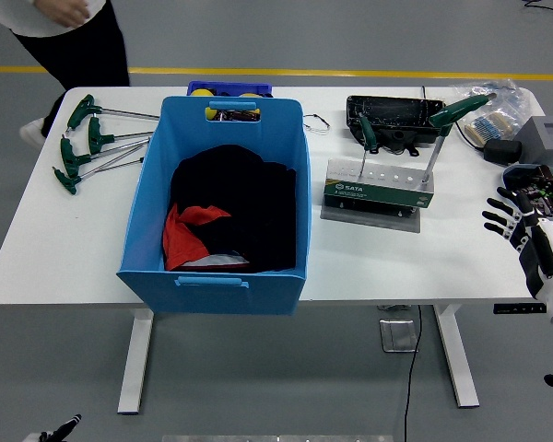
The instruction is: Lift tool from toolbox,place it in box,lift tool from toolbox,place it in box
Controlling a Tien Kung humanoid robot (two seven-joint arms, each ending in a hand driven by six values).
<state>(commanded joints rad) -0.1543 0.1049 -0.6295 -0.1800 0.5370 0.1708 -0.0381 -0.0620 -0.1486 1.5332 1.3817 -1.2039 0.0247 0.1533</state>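
Note:
I see the T-wrench leaning loosely in its hole (427,179), so I expect its stem to slide out and leave the stand behind once I raise the T-wrench's green handle (461,110).
The green-and-grey SATA tool stand (378,190) sits on the white table (258,267), right of centre. Two green-handled T-wrenches stand in it: one at its left end (366,134), one leaning at its right end (464,109). The big blue box (217,281) stands left of the stand and holds black and red cloth (230,216). My right hand (510,217) hovers at the table's right edge, fingers spread, holding nothing, well right of the stand. A small part of my left hand (61,428) shows low at the bottom left, below the table.
Several green T-wrenches (90,140) lie at the table's left end. A black tray (394,116) sits behind the stand. A grey box (547,138), a black adapter (503,150) and a plastic bag (488,118) crowd the far right. A person (69,32) stands at the far left corner.

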